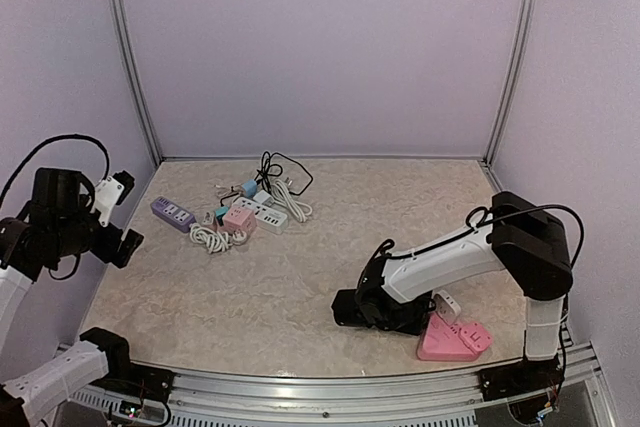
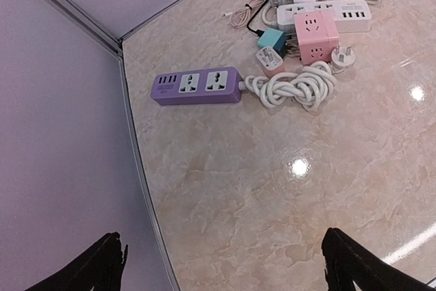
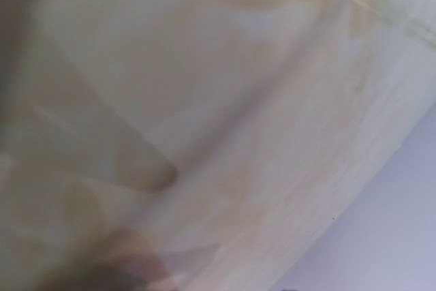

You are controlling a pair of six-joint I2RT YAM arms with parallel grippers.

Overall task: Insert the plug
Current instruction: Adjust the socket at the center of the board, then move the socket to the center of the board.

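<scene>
The purple power strip (image 1: pixel 173 213) is lying out of the right gripper's reach, so the robot's left gripper should first take the power strip's white coiled cable (image 1: pixel 212 239) and bring both closer to the middle.
A purple power strip (image 1: pixel 172 213) lies at the far left of the table, its white coiled cable (image 1: pixel 208 238) and plug (image 2: pixel 343 57) beside it. A pink cube socket (image 1: pixel 239 219) and a white power strip (image 1: pixel 268 212) lie just to its right. The left wrist view shows the purple strip (image 2: pixel 197 86), the cable (image 2: pixel 296 86), the pink cube (image 2: pixel 315 35) and the white strip (image 2: pixel 327 15). My left gripper (image 2: pixel 223 250) is open and empty, raised over the table's left edge. My right gripper (image 1: pixel 350 309) rests low on the table at front right. Its wrist view is blurred.
A pink wedge-shaped block (image 1: pixel 455 339) with a white plug-like piece (image 1: pixel 447 305) lies by the right arm. A teal adapter (image 2: pixel 272 39), a pink adapter (image 2: pixel 269 63) and a black cable (image 1: pixel 285 169) lie in the cluster. Walls enclose the table.
</scene>
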